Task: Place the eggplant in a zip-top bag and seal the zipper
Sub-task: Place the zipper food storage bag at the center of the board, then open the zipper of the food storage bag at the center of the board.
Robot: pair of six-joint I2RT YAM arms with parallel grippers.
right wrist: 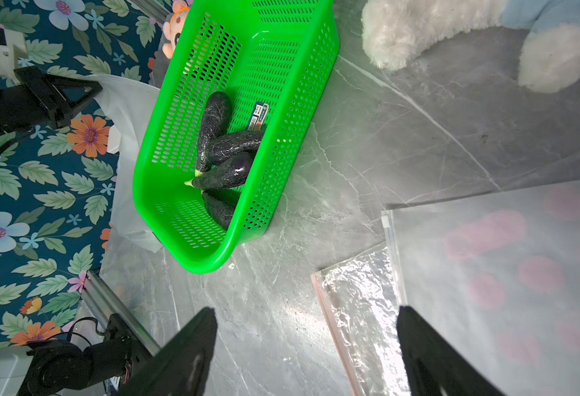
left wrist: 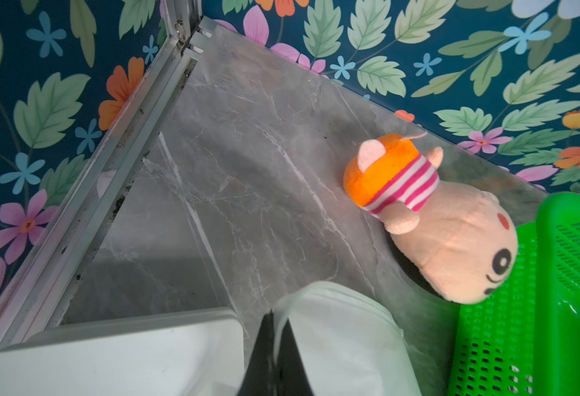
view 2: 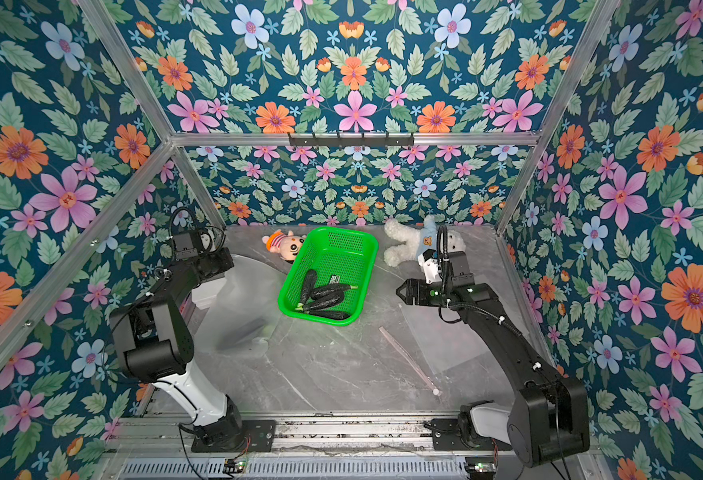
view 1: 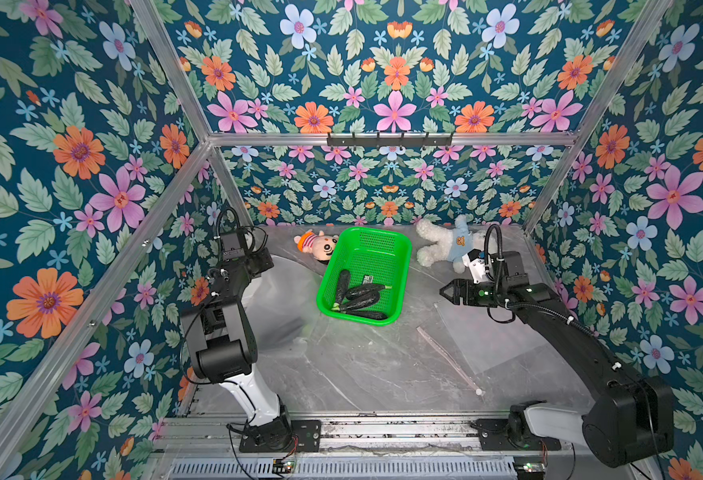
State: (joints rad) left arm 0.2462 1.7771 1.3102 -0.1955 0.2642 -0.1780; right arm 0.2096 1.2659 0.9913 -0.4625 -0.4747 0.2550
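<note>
I expect the pink dots to stay behind when I lift the zip-top bag (right wrist: 501,290), because a glossy pink-edged sheet (right wrist: 361,307) sticks out from under it.
Several dark eggplants (view 1: 360,296) (right wrist: 225,144) lie in a green basket (view 1: 399,245) at the middle back of the table. The zip-top bag (view 1: 503,332) (right wrist: 508,274), translucent with pink dots showing through from beneath, lies flat on the table's right side. A pink zipper (view 1: 445,357) (right wrist: 333,329) runs along the inner edge of a separate clear bag partly under it, ending in a white slider (view 1: 479,391). My right gripper (view 1: 445,291) (right wrist: 307,310) hangs open and empty above the table between basket and bag. My left gripper (view 1: 270,261) (left wrist: 273,313) is shut on the edge of another translucent white plastic bag (view 1: 275,303) (left wrist: 343,343), which hangs lifted left of the basket.
A plush doll with an orange cap (view 1: 318,246) (left wrist: 436,219) lies against the basket's back left. A white plush bear (view 1: 445,245) lies at the back right, close behind my right wrist. A white box-like object (left wrist: 110,353) sits under my left arm. Walls enclose three sides.
</note>
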